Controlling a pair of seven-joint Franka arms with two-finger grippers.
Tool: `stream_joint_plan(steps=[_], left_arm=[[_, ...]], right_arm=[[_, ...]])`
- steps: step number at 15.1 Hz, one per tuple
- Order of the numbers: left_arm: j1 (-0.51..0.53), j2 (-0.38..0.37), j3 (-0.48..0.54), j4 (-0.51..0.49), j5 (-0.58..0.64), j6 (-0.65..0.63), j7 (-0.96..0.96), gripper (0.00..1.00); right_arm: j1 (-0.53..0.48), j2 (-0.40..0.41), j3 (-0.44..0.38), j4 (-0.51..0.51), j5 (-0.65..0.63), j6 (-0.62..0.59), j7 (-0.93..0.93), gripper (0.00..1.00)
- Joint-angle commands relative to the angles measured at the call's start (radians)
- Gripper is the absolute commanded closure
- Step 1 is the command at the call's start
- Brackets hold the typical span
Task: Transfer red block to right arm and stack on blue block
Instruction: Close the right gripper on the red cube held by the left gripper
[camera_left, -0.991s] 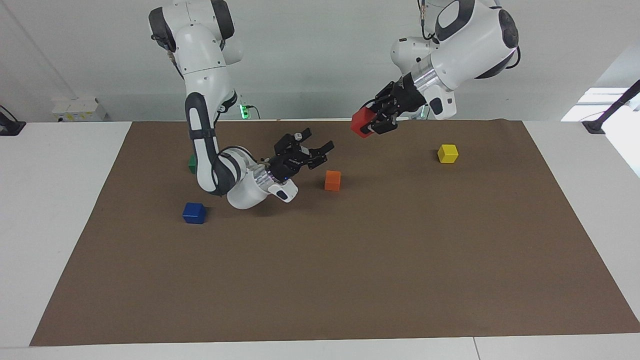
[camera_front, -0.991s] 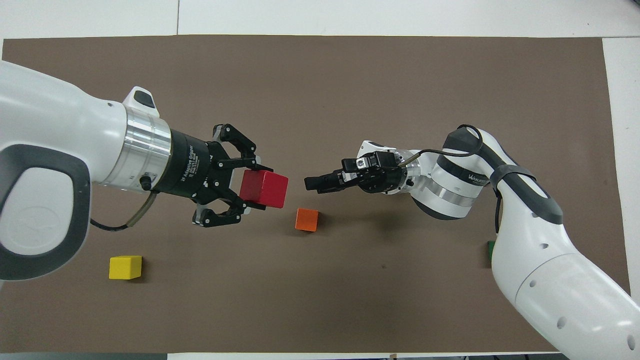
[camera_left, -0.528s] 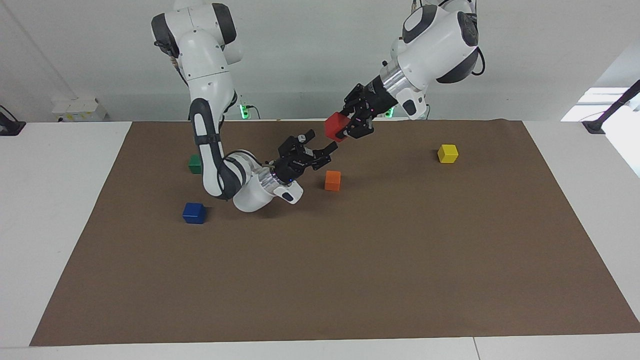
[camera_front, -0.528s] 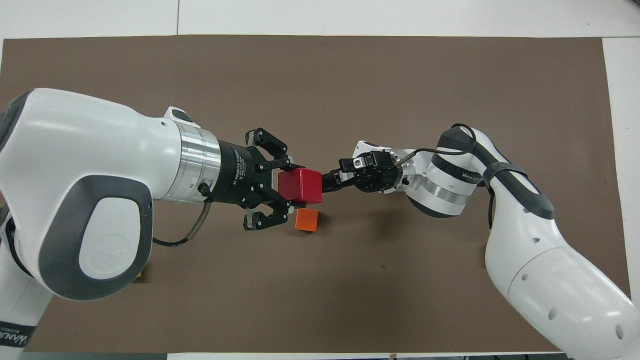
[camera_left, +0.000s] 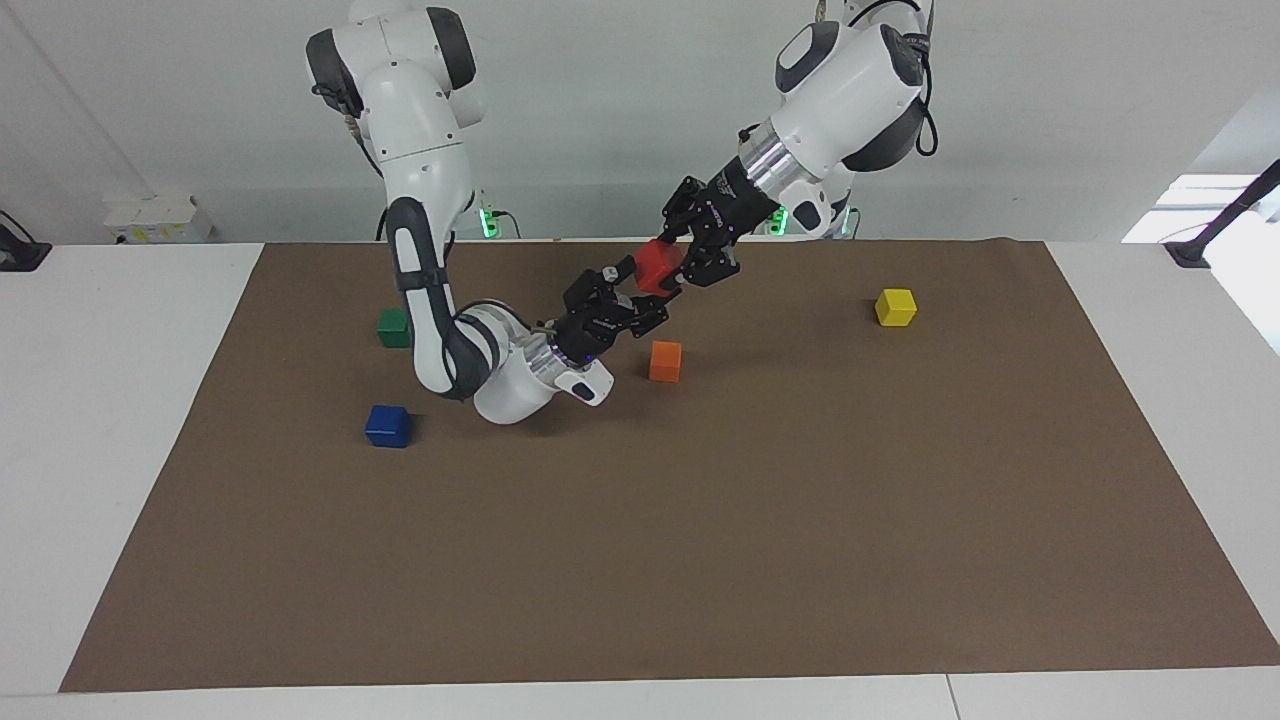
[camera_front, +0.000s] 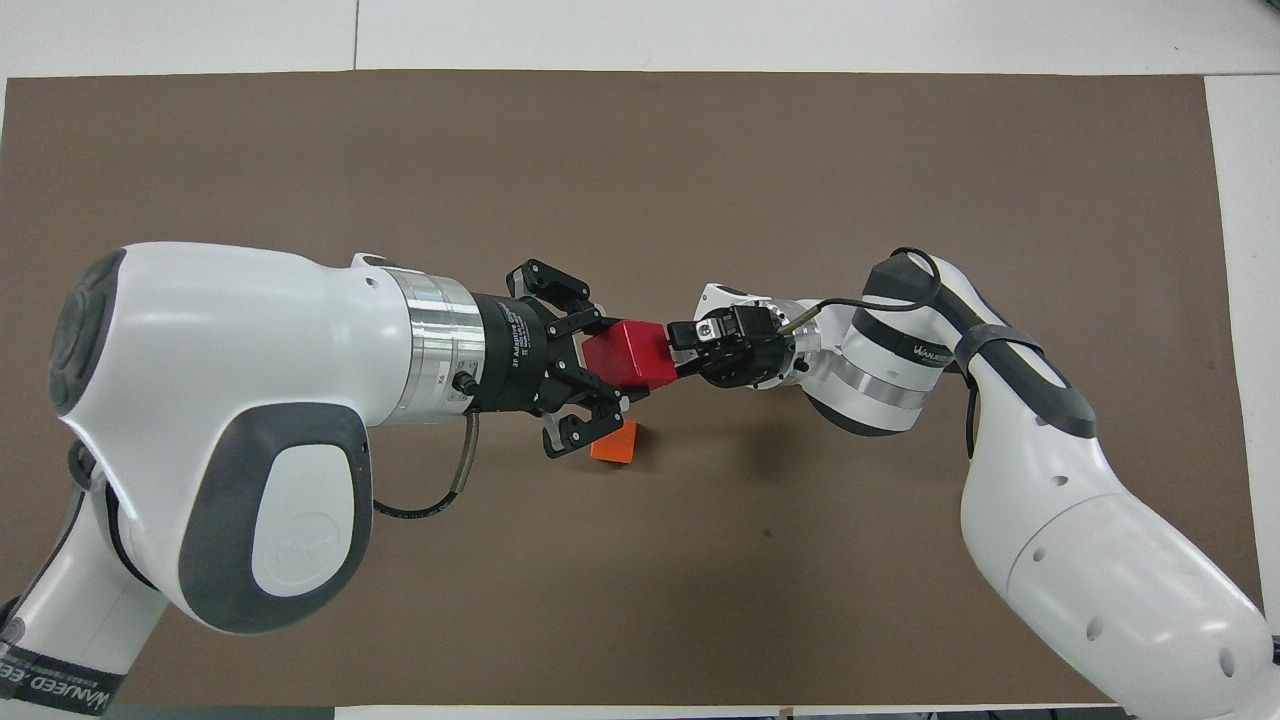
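Note:
I should open my left gripper and move it away to the left once my right gripper grips the red block's free side, because my left gripper is holding the red block far from the blue block.
The red block is up in the air over the mat, close to the orange cube, held by my left gripper, which is shut on it. It also shows in the overhead view, with the left gripper around it. My right gripper, with the blue light at its wrist, is open, and its fingertips reach the block's free side. The blue block sits on the mat toward the right arm's end, beside the right arm's elbow. It is hidden in the overhead view.
An orange cube lies on the brown mat just below the two grippers and shows in the overhead view. A green cube sits near the right arm's base. A yellow cube sits toward the left arm's end.
My left gripper has carried the red block toward the right gripper and lower. The right gripper has barely moved, and its fingertips now reach the block.

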Motion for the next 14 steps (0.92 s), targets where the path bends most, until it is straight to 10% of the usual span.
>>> stream_joint_plan(steps=[1,2,3,4,8,9,10,14], left_arm=[[-0.019,-0.052,0.015,-0.067,-0.023,0.035,-0.015,1.0],[-0.019,-0.052,0.015,-0.07,-0.023,0.04,-0.013,1.0],[-0.019,-0.053,0.015,-0.073,-0.023,0.044,-0.013,1.0],[-0.019,-0.058,0.015,-0.078,-0.023,0.044,-0.012,1.0],[-0.019,-0.064,0.015,-0.09,-0.017,0.046,0.013,1.0],[-0.019,-0.063,0.016,-0.083,-0.015,0.046,0.019,0.16],[-0.01,-0.066,0.016,-0.081,-0.015,0.046,0.019,0.0],[0.066,-0.087,0.026,-0.072,0.053,0.034,0.027,0.0]], right_arm=[[0.001,0.017,0.004,0.016,0.023,-0.007,0.005,0.21],[0.003,0.017,0.004,0.016,0.023,-0.005,0.003,0.41],[0.001,0.017,0.004,0.016,0.015,-0.004,0.005,0.9],[0.001,0.017,0.004,0.016,0.015,0.002,0.006,1.0],[0.0,0.015,0.004,0.018,0.01,0.007,0.003,1.0],[0.0,0.015,0.004,0.021,0.01,0.007,0.003,1.0],[0.0,0.015,0.004,0.024,0.01,0.007,0.003,1.0],[-0.002,0.012,0.004,0.024,0.02,0.002,0.003,1.0]])
